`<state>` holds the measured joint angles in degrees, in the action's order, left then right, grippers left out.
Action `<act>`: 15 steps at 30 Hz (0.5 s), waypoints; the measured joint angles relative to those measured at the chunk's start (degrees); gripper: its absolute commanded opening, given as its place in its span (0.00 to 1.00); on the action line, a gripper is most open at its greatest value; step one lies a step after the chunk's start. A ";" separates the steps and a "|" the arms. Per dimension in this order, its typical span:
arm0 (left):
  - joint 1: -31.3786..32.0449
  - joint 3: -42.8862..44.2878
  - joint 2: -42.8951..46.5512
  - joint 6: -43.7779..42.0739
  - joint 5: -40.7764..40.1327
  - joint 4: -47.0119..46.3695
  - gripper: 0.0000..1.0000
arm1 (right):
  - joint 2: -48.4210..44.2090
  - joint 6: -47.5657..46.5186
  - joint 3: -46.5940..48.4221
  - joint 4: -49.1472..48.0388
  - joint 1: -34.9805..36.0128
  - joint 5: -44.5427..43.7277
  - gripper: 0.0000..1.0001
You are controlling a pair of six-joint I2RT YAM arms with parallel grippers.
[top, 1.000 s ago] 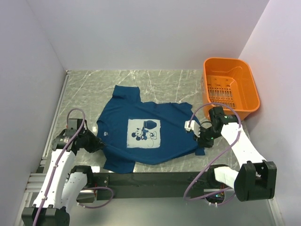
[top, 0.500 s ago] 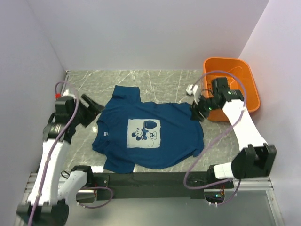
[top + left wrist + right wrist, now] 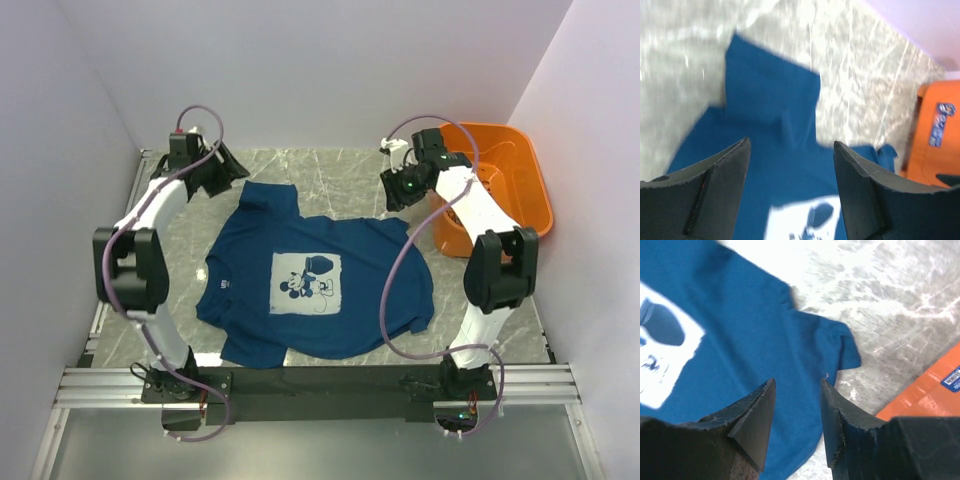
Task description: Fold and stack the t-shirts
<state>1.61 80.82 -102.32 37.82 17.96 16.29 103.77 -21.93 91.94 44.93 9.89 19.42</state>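
Observation:
The t-shirt's far edge (image 3: 365, 265) dips (image 3: 314, 217) between sleeve and hem. The t-shirt will droop there and pull its near sleeve along when I lift it.
A dark teal-blue t-shirt (image 3: 350, 280) lies spread flat, chest up, in the middle of the marble table, its pale print (image 3: 305, 283) facing up. My left gripper (image 3: 232, 172) hovers over the far left of the table, just beyond the shirt's upper sleeve. In the left wrist view the gripper (image 3: 791, 144) is open and empty, with the t-shirt (image 3: 770, 95) below it. My right gripper (image 3: 392, 190) hangs past the shirt's far right hem corner. The right wrist view shows that gripper (image 3: 797, 382) open and empty above the t-shirt (image 3: 750, 330) and its hem corner.
An orange plastic basket (image 3: 530, 160) stands at the far right corner, partly behind the right arm, and also shows as the basket (image 3: 932, 135) and the basket (image 3: 930, 390) in the wrist views. White walls close in the left, back and right. A metal rail (image 3: 320, 382) runs along the near edge.
Both grippers have let go of the shirt's near corners, opened, and swung up and away to the far side of the table. The shirt stays spread where it lay.

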 measured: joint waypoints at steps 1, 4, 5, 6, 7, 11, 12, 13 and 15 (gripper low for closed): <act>0.00 2.32 -2.32 -0.81 -0.09 -0.55 0.72 | 1.03 0.55 0.35 -0.13 0.04 -0.92 0.48; 0.00 9.01 -8.48 -2.08 -0.31 -0.83 0.67 | 3.50 1.57 1.44 -0.15 0.37 -2.89 0.49; 0.00 11.80 -10.86 -2.51 -0.28 -0.70 0.67 | 4.07 1.77 1.79 -0.11 0.50 -3.30 0.49; 0.00 14.10 -13.07 -2.86 -0.28 -0.76 0.66 | 4.59 1.99 2.23 -0.20 0.68 -3.58 0.49; 0.00 16.59 -15.17 -3.13 -0.31 -0.46 0.65 | 5.14 2.23 2.69 -0.22 0.85 -3.85 0.49; 0.00 27.19 -24.74 -4.24 -0.92 2.14 0.61 | 6.29 3.04 3.80 -0.44 1.16 -4.57 0.49; 0.00 29.05 -26.80 -4.37 -1.18 2.89 0.60 | 6.32 3.10 3.80 -0.39 1.18 -4.81 0.49; -0.02 30.23 -28.26 -4.44 -1.44 3.54 0.59 | 6.32 3.26 3.80 -0.39 1.18 -4.98 0.49; -0.02 31.71 -30.84 -4.66 -1.99 5.07 0.55 | 6.32 3.48 3.82 -0.42 1.18 -5.18 0.49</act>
<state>1.58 112.53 -133.16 33.17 15.97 21.37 110.08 -18.46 95.77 44.51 11.07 14.24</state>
